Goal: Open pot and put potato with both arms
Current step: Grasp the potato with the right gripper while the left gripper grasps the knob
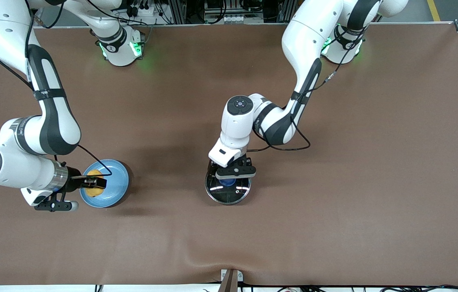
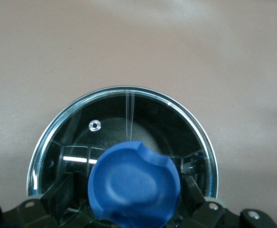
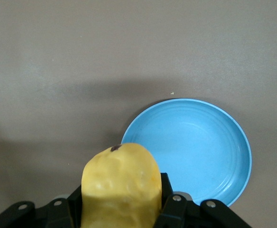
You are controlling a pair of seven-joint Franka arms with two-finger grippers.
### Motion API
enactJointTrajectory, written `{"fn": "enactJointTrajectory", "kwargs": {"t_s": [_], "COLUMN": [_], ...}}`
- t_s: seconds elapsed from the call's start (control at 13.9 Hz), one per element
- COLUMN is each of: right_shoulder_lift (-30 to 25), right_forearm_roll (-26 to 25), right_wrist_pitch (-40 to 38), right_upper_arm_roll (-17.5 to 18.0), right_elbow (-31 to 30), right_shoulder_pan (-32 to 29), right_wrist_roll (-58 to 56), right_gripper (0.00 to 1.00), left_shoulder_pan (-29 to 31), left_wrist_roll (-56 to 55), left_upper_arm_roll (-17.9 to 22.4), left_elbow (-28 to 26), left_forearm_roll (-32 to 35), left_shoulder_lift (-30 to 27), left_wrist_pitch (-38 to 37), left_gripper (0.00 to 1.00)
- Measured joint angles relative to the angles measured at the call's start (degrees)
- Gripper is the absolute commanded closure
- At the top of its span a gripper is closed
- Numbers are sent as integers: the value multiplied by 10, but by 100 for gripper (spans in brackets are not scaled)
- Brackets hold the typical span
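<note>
My left gripper should move the glass lid (image 1: 228, 195) out of the way by its blue knob (image 1: 227, 182) before my right gripper brings the potato, because the lid covers the black pot.
The black pot (image 1: 227, 194) stands mid-table with its glass lid (image 2: 124, 118) on it; the handle is hidden under my left arm. My left gripper (image 1: 229, 178) is low over the lid and open, its fingers on either side of the blue knob (image 2: 134, 183). In the left wrist view that gripper (image 2: 134, 211) shows only at the picture's edge. My right gripper (image 1: 94, 183) is shut on the yellow potato (image 3: 122, 183) and holds it over the rim of the light-blue plate (image 1: 113, 190). The right wrist view shows the gripper (image 3: 122, 204) and the plate (image 3: 200, 142) with nothing lying in it.
Brown cloth covers the whole table, with a raised wrinkle (image 1: 229, 259) at the edge nearest the front camera. A black cable (image 1: 293, 144) loops down from my left arm beside the pot. Both arm bases (image 1: 121, 48) stand along the table's back edge.
</note>
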Motion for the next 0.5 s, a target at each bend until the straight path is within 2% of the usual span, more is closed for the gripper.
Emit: {"fn": "enactJointTrajectory", "kwargs": {"t_s": [0.07, 0.14, 0.5], "right_shoulder_lift": [0, 0, 0], "right_forearm_roll": [0, 0, 0], "right_wrist_pitch": [0, -1, -1], "right_upper_arm_roll": [0, 0, 0], "right_elbow": [0, 0, 0], "right_shoulder_pan": [0, 0, 1], "right_wrist_roll": [0, 0, 0], "right_gripper": [100, 100, 100], "left_shoulder_pan": [0, 0, -2], "left_wrist_roll": [0, 0, -19], "left_upper_arm_roll": [0, 0, 1], "left_elbow": [0, 0, 8], "left_forearm_roll": [0, 0, 0], "left_shoulder_lift": [0, 0, 0], "left_wrist_pitch": [0, 0, 3], "left_gripper": [6, 26, 64]}}
